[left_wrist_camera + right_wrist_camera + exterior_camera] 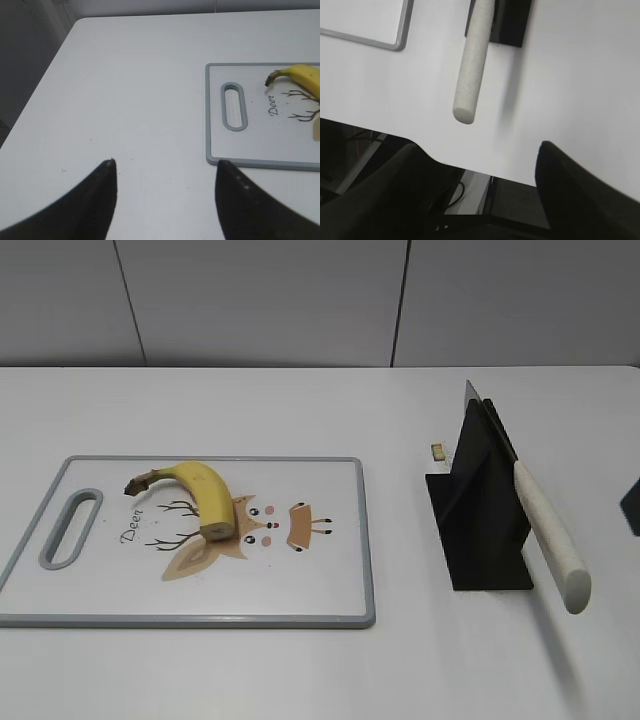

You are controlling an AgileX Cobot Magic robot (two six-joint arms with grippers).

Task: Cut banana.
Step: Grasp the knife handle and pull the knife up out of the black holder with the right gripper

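I expect the knife [552, 538] to slide out freely and leave the black stand in place when I lift the knife, because the grey blade tip [471, 391] sticks out of the stand's open top.
The banana [200, 495], short, curved and yellow with a dark stem, lies on the white cutting board [330, 540] over its deer print; the cut end faces the front. The left wrist view shows its stem end [302, 76]. The knife with a white handle [550, 535] rests in a black stand [480, 520] right of the board. My left gripper [165, 167] is open and empty over bare table left of the board [215, 115]. My right gripper [480, 147] is open and empty near the table's front edge, short of the knife handle [470, 75].
A small tan piece [437, 451] lies on the table behind the stand. A dark object [632, 505] shows at the right edge. The board has a grey rim and a handle slot [70, 528]. The table's front edge [485, 172] lies between my right fingers.
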